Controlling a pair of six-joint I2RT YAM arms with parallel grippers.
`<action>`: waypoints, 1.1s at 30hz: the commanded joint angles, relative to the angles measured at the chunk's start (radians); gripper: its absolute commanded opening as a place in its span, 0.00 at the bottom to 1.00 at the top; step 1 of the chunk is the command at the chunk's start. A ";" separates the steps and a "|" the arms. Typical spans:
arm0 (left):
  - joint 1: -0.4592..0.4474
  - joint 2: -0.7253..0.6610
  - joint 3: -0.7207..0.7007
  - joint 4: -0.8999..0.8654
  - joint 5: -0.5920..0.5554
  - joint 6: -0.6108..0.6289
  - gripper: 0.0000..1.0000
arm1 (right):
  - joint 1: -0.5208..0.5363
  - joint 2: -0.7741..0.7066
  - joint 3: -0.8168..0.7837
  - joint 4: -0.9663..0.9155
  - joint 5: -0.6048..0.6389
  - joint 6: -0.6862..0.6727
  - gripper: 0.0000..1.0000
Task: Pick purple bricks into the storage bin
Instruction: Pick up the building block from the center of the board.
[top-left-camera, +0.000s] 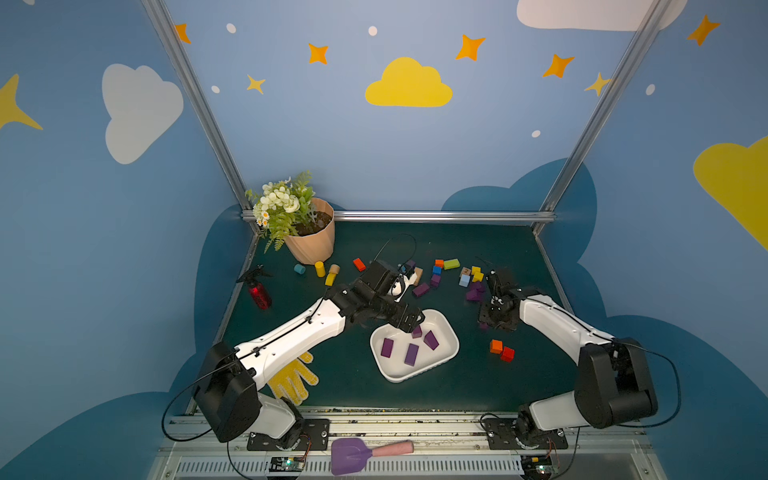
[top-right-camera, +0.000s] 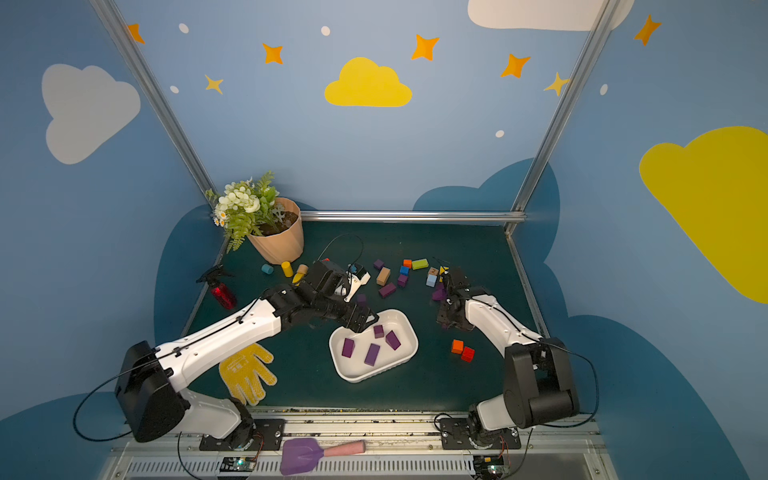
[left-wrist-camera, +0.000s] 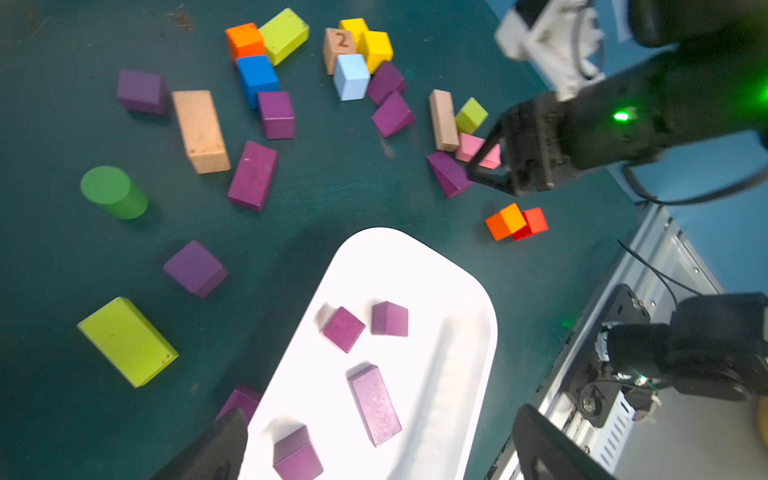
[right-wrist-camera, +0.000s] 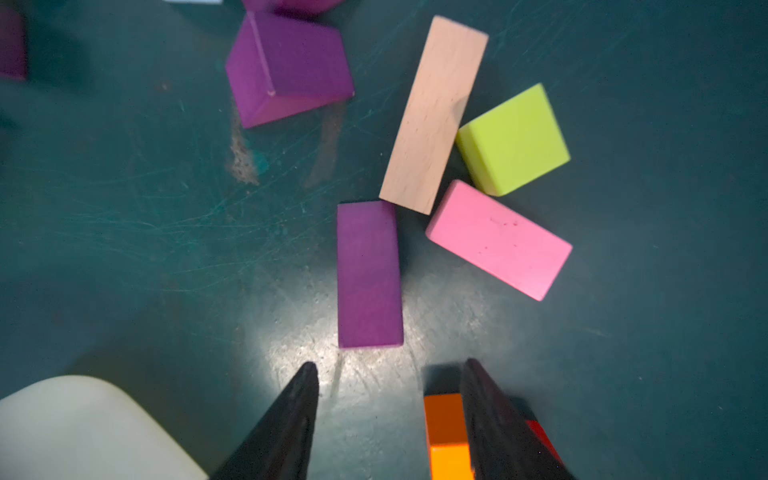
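The storage bin's far edge has my left gripper hanging over it, so that gripper should move away to the left before my right gripper brings in the oblong purple brick.
The storage bin is a white tray near the table's middle; several purple bricks lie in it. My left gripper hangs open over the bin's far left end with nothing between its fingers. More purple bricks lie scattered behind the bin. My right gripper is open and low over the mat to the right of the bin. An oblong purple brick lies just beyond its fingertips, apart from them. The bin's corner shows in the right wrist view.
An orange cube lies on the mat, clear of the right fingers, a red one beside it. A pink block, a wooden block and a lime block crowd the oblong brick. A flowerpot, red spray bottle and yellow glove stand left.
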 joint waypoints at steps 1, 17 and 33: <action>-0.009 -0.027 -0.009 0.002 0.002 0.034 1.00 | -0.003 0.037 0.017 0.016 -0.027 -0.028 0.61; -0.015 -0.028 0.000 -0.012 -0.018 0.038 1.00 | 0.017 0.166 0.052 0.026 -0.005 -0.044 0.54; -0.019 -0.030 -0.001 -0.015 -0.027 0.042 1.00 | 0.015 0.236 0.084 0.037 0.007 -0.049 0.41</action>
